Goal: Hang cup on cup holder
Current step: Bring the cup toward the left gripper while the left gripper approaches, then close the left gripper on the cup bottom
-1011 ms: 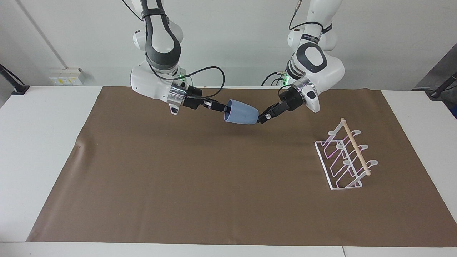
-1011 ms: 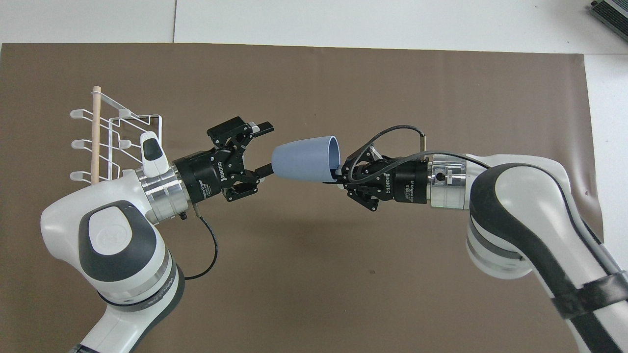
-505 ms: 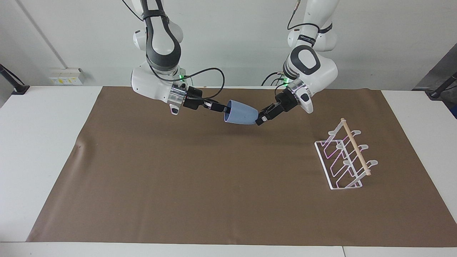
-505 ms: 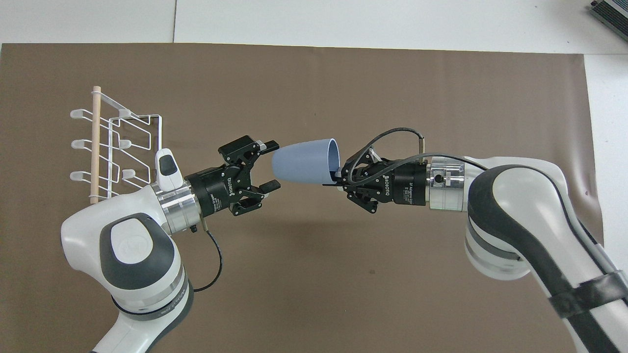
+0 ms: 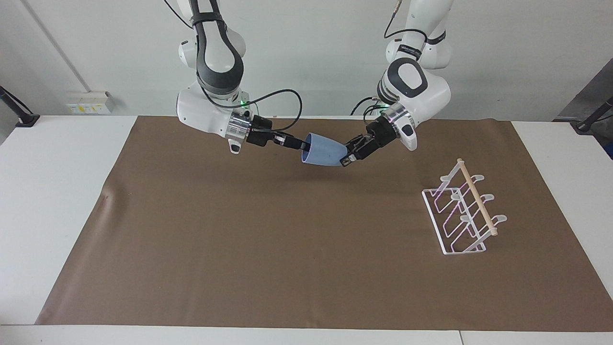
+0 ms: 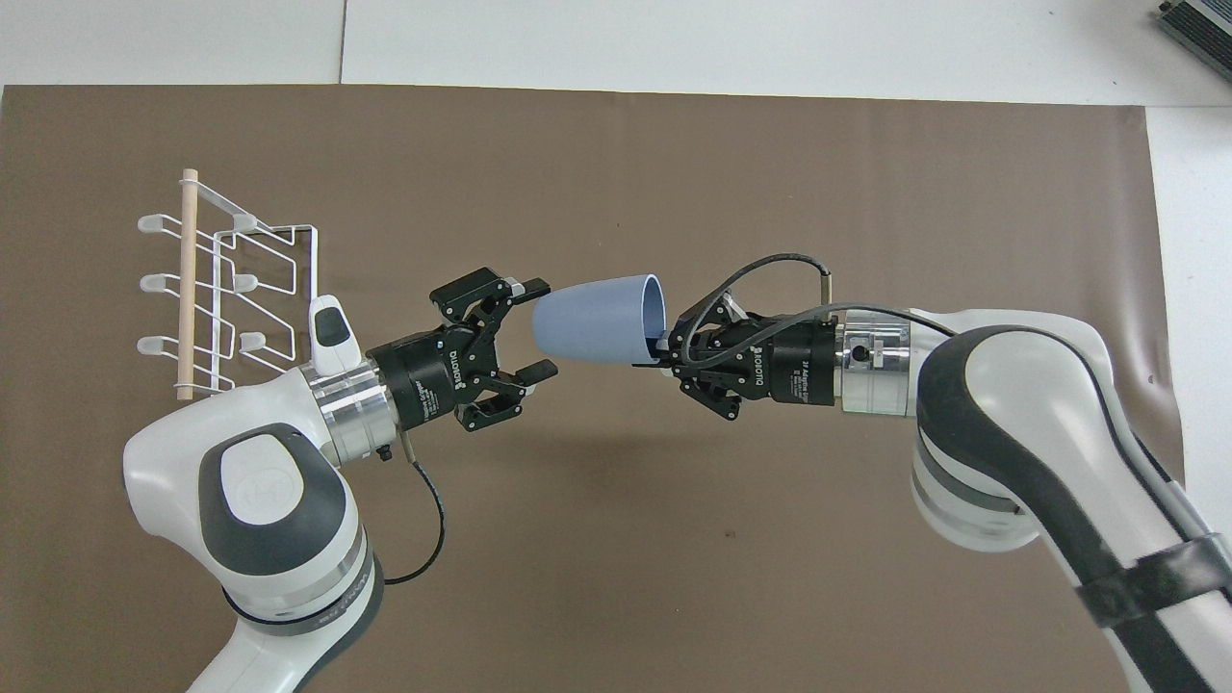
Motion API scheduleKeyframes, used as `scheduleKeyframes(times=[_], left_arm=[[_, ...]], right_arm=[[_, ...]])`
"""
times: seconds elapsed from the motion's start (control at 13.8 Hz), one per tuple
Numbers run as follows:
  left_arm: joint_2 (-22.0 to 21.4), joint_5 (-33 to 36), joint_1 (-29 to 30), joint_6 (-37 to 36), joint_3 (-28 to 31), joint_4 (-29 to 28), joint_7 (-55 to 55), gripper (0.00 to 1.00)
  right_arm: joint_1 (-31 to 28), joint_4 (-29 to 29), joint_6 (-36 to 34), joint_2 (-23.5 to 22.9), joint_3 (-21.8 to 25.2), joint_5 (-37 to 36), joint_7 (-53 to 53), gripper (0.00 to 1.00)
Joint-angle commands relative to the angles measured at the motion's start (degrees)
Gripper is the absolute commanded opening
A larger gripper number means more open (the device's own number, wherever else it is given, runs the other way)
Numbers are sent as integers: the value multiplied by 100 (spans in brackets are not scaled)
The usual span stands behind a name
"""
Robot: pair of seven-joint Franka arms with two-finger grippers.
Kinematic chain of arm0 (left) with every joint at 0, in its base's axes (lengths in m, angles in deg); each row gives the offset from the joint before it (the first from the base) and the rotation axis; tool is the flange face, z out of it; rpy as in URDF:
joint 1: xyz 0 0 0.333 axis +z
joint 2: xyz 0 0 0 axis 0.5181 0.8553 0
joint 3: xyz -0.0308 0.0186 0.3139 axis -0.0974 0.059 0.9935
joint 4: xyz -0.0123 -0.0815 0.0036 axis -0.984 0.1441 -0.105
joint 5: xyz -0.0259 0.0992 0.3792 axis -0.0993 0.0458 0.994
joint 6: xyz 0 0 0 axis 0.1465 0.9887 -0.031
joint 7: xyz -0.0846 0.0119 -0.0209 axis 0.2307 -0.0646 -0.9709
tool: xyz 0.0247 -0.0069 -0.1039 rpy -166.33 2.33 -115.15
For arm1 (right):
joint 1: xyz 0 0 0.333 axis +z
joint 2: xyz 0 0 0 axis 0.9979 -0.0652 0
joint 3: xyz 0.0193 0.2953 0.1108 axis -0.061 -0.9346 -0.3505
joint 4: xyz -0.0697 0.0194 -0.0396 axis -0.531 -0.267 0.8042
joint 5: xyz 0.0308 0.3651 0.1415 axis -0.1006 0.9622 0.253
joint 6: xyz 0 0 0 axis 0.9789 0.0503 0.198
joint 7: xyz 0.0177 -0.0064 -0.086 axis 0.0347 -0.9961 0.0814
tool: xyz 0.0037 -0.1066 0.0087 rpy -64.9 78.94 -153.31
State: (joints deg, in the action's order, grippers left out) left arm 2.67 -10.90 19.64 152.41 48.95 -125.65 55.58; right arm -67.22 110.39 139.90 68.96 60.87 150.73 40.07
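The light blue cup [image 6: 600,320] should rest at a tilt along the cup holder's wire arms [image 6: 266,248] when I hang it there, because those arms slant.
The light blue cup [image 5: 323,152] [image 6: 597,322] is held on its side in the air over the brown mat, toward the robots' edge. My right gripper [image 5: 300,143] [image 6: 662,345] is shut on the cup's rim, with one finger inside the mouth. My left gripper [image 5: 346,159] [image 6: 542,327] is open at the cup's base, with a finger on each side of it. The white wire cup holder [image 5: 462,211] [image 6: 231,279] with its wooden dowel stands on the mat toward the left arm's end and holds nothing.
A brown mat [image 5: 287,249] [image 6: 616,577] covers most of the white table [image 5: 52,191]. The left arm's wrist hangs over the corner of the cup holder nearest the robots in the overhead view.
My left gripper has shifted so that its open fingers stand on either side of the cup's base. The right gripper still holds the cup, almost unmoved.
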Motion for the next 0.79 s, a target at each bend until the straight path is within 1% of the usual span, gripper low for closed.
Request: scheduleKeyframes(times=[0.0, 0.22, 0.43, 0.51, 0.58, 0.72], left_arm=[[-44, -131, -91, 139, -23, 108, -230, 100], [0, -140, -91, 481, -225, 178, -344, 100], [44, -140, -91, 499, -252, 223, -362, 100], [36, -140, -91, 499, -252, 223, -362, 96], [36, -140, -91, 508, -260, 223, -371, 89], [44, -140, -91, 499, -260, 223, -379, 78]], right_arm=[[3, 22, 58, 79, -3, -42, -91, 0], [3, 30, 67, 79, -3, -42, -100, 0], [3, 30, 75, 79, -3, -42, -100, 0], [3, 30, 75, 79, -3, -42, -100, 0], [3, 30, 75, 79, -3, -42, -91, 0], [12, 30, 75, 79, -3, -42, -100, 0]])
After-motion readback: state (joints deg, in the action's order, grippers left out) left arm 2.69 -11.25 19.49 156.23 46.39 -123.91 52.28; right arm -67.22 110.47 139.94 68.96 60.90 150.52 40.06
